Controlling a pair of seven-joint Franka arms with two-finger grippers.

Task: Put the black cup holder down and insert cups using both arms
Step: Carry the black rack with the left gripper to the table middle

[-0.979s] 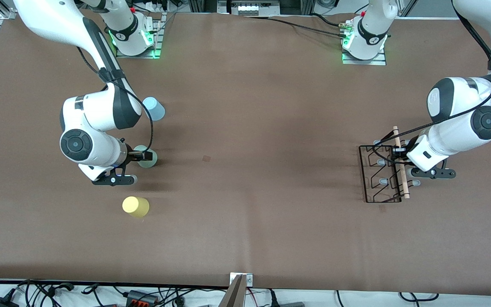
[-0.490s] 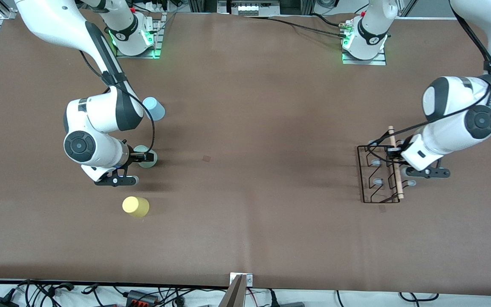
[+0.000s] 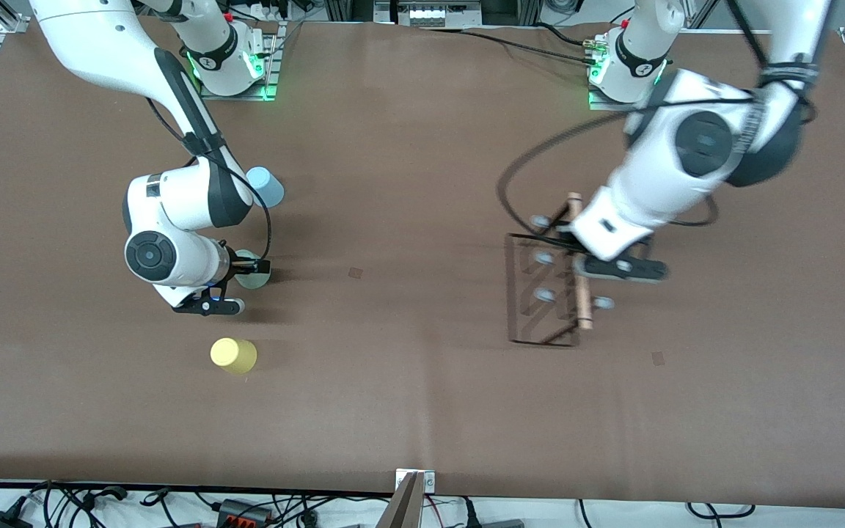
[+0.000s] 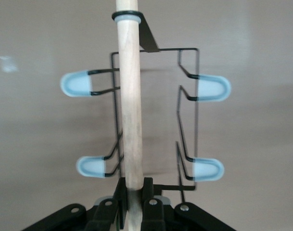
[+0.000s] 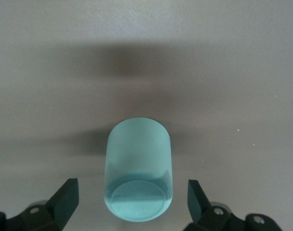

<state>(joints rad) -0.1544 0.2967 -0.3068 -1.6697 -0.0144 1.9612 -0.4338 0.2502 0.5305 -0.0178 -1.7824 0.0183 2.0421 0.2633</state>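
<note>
Pale blue peg tips (image 3: 604, 303) stick out from the rack. The mint green cup (image 3: 254, 279) will hang tilted outward when I bring it down over one of them.
The black cup holder (image 3: 540, 293) hangs from my left gripper (image 3: 578, 253), which is shut on its wooden rod (image 3: 581, 293) and holds it over the table between the middle and the left arm's end. In the left wrist view the fingers (image 4: 118, 197) clamp the rod (image 4: 131, 120), with the wire rack (image 4: 196, 115) and its pale blue peg tips (image 4: 211, 88) below. My right gripper (image 3: 250, 265) is open around the upside-down mint green cup (image 3: 254, 277), low at the table. In the right wrist view the cup (image 5: 138, 178) stands between the fingers (image 5: 67, 197), untouched.
A light blue cup (image 3: 267, 185) stands farther from the front camera than the mint cup, partly hidden by the right arm. A yellow cup (image 3: 232, 355) stands nearer to that camera. Cables run along the table's front edge (image 3: 246, 506).
My left arm has carried the cup holder a long way toward the table's middle. My right gripper has shifted slightly at the mint cup and stays open.
</note>
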